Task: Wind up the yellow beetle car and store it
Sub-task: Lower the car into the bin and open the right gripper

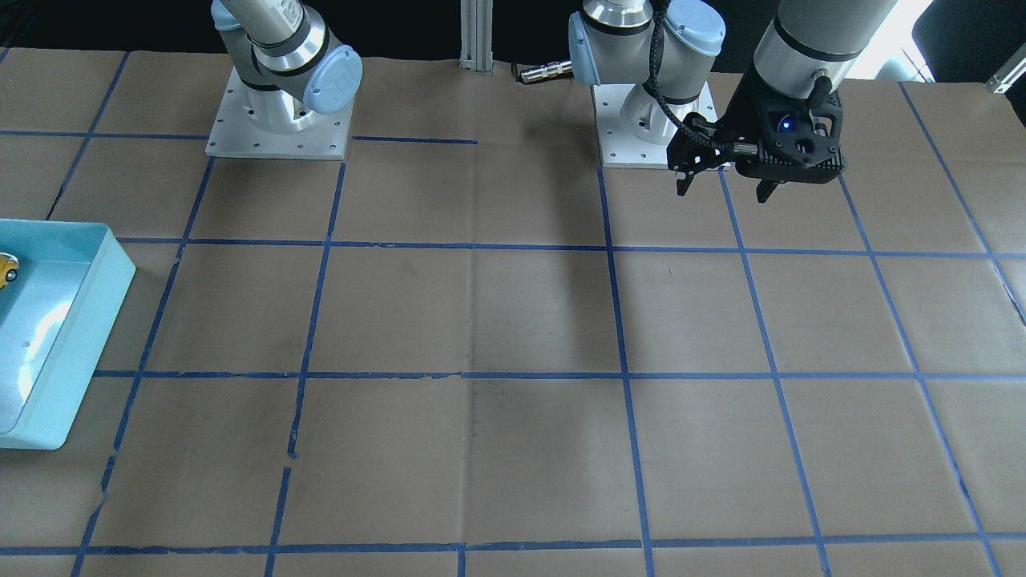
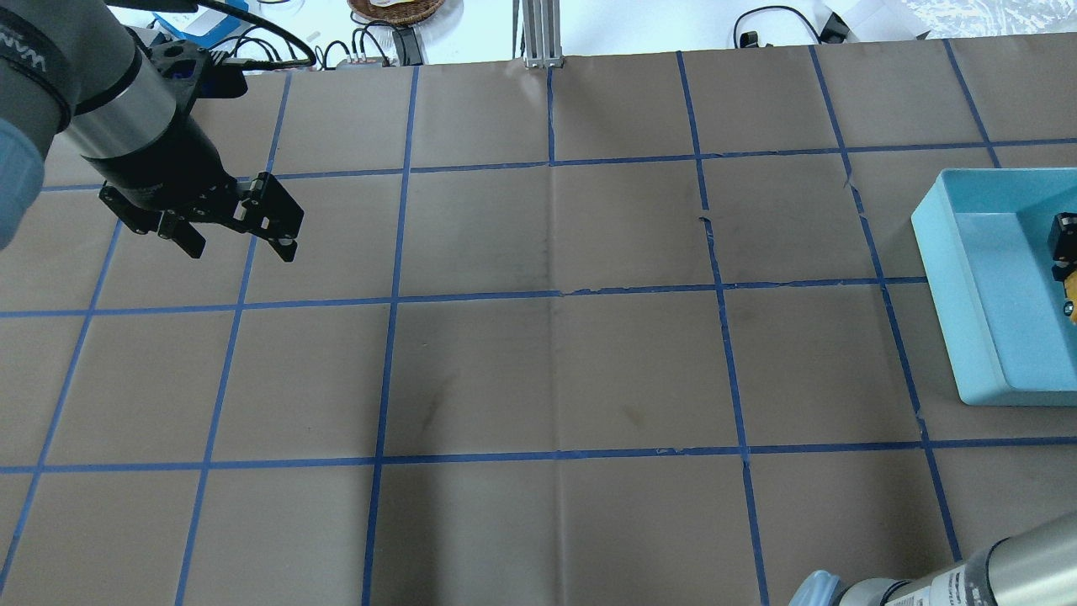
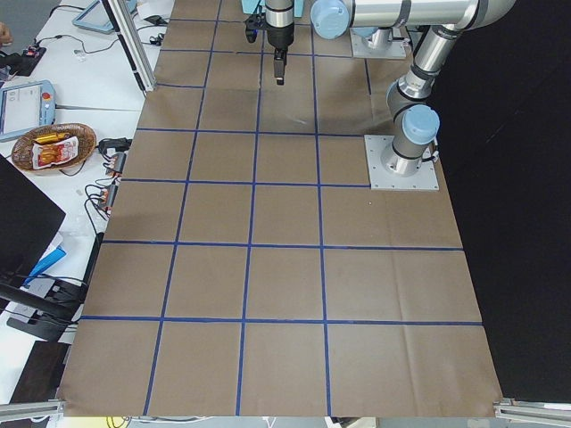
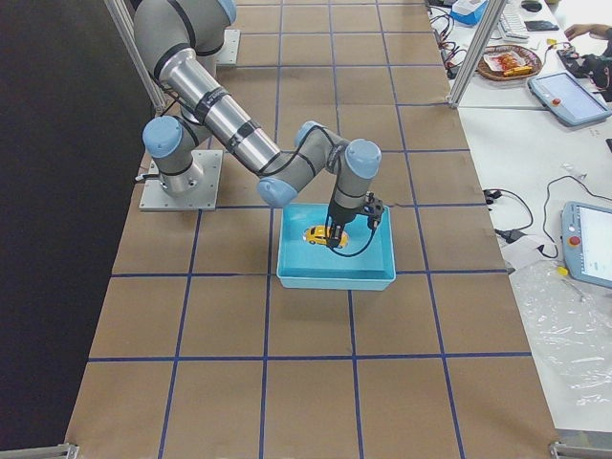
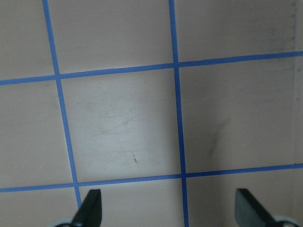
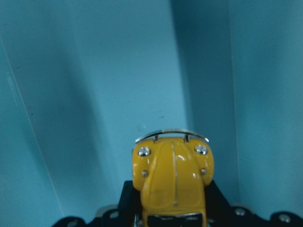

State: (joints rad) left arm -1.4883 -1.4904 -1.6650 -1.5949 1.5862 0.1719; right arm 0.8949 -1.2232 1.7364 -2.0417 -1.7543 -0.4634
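I should carry on with my right gripper lowering the upright yellow beetle car over the light blue bin's clear bottom until the wheels touch that bottom, then release.
The yellow beetle car (image 6: 173, 182) sits between my right gripper's (image 6: 170, 203) black fingers, nose pointing away, inside the light blue bin (image 4: 335, 280). The exterior right view shows the right gripper (image 4: 337, 239) reaching down into the bin, shut on the car (image 4: 318, 234). Whether the car touches the bin floor I cannot tell. The car shows at the frame edge in the front-facing view (image 1: 6, 268) and in the overhead view (image 2: 1070, 295). My left gripper (image 2: 242, 248) is open and empty, held high over the table's far right in the front-facing view (image 1: 725, 186).
The bin (image 2: 934, 219) stands at the table's right end. Brown paper with a blue tape grid (image 2: 555, 295) covers the table. The two arm bases (image 1: 276, 120) (image 1: 653, 120) stand at the robot's side. Side benches hold pendants and a basket (image 3: 58, 147).
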